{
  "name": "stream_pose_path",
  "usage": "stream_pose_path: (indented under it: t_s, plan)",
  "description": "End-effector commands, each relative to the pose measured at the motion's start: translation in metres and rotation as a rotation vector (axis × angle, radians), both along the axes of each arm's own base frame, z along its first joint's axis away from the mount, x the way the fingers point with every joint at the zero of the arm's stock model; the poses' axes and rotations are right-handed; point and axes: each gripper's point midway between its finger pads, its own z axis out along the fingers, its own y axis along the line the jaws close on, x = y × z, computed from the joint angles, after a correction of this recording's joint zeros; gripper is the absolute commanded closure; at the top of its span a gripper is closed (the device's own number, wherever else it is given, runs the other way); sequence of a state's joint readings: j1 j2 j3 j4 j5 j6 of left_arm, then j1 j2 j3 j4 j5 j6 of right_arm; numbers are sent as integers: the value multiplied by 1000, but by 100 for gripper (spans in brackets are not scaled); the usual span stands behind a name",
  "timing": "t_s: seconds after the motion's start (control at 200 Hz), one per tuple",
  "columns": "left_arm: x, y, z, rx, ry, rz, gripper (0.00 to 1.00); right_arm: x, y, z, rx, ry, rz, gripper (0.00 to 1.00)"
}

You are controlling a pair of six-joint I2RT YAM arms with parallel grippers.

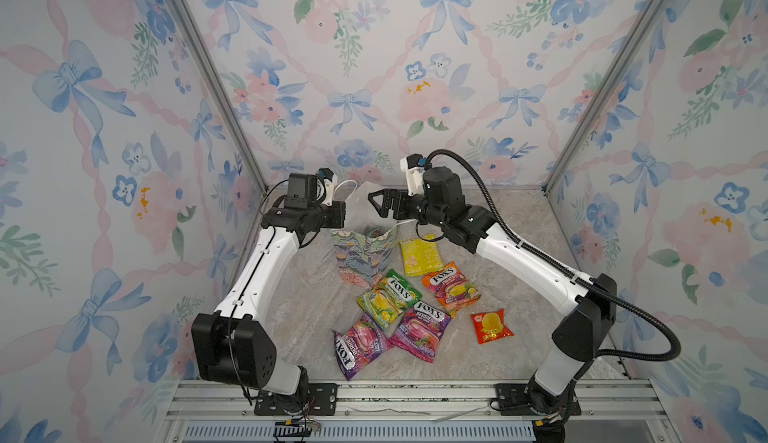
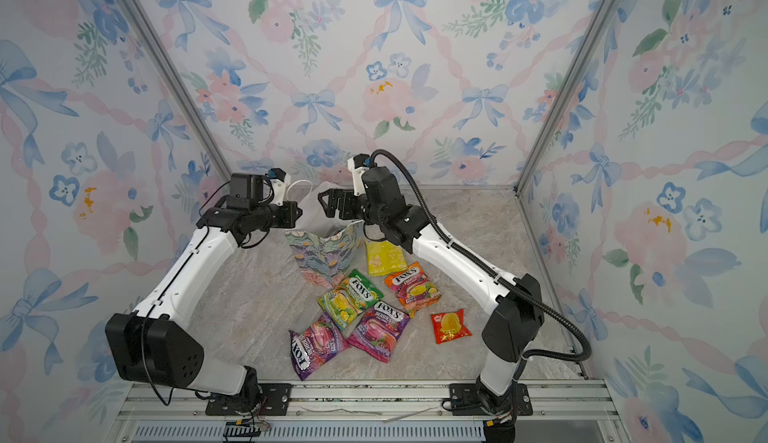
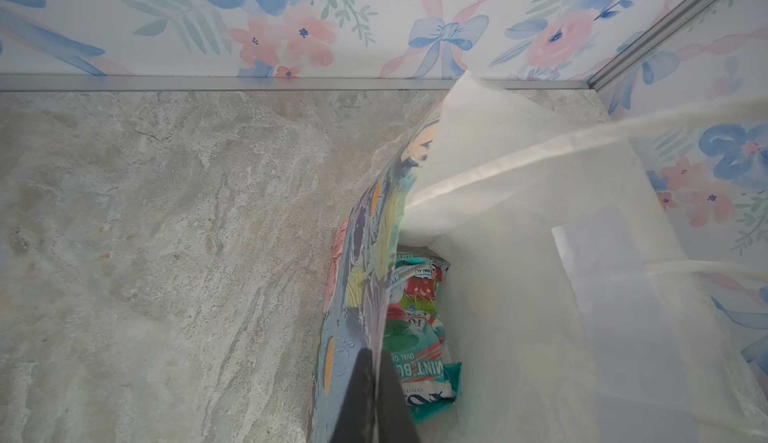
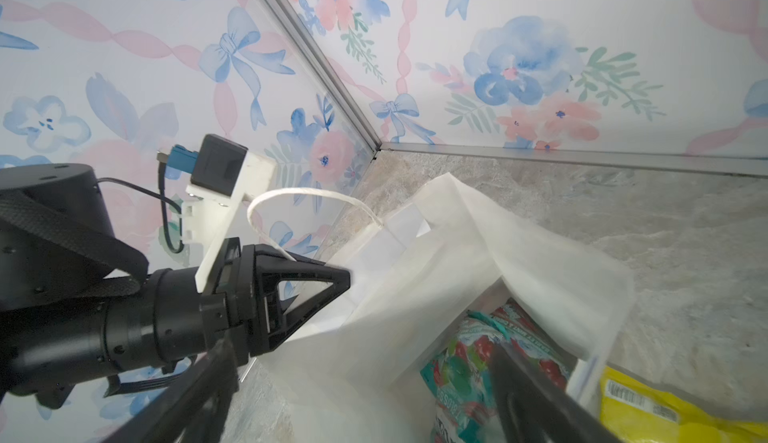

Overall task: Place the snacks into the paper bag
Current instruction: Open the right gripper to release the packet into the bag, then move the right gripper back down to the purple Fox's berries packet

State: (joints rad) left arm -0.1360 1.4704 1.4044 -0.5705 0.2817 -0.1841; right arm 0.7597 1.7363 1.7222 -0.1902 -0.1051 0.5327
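I can see the purple packet's edge [image 1: 441,336] that faces the red-yellow packet lying clear of its neighbours, so I should keep moving my right gripper toward that edge until its fingers straddle it.
The flowered paper bag [image 1: 360,254] [image 2: 322,254] stands upright at the back, its white mouth open. My left gripper [image 3: 375,357] [image 1: 344,211] is shut on the bag's left wall at the rim. Above the mouth, my right gripper [image 4: 365,395] [image 1: 376,206] is open with nothing between its fingers. A teal packet [image 3: 419,328] [image 4: 465,362] lies inside the bag. On the table in front lie several snacks: a yellow one [image 1: 420,256], an orange FOX'S [image 1: 451,287], a green-yellow one [image 1: 388,301], two purple ones [image 1: 419,328] [image 1: 359,345] and a red-yellow one [image 1: 491,326].
Flower-papered walls with metal corner posts [image 1: 220,87] close in the marble table [image 1: 519,229] on three sides. A metal rail [image 1: 415,395] with both arm bases runs along the front edge. The bag's white cord handle [image 4: 299,193] loops up beside the left wrist.
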Motion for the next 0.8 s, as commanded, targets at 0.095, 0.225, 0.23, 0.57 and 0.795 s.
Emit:
stream_pose_path:
  t_s: [0.095,0.225,0.23,0.57,0.795]
  plan:
    - [-5,3,1,4,-2,-1,100,0,-25,39,13,-97,-42,3]
    - [-5,3,1,5,-1,1,100,-1,-44,45,7,-117,-75,3]
    - [-5,3,1,5,-2,1,100,-1,-45,45,7,-117,-77,4]
    - [-4,4,-1,12,-1,4,100,-15,-123,-5,-77,-15,-216,4]
    - [-3,9,-2,31,-2,21,100,-64,-173,-100,-142,197,-319,3]
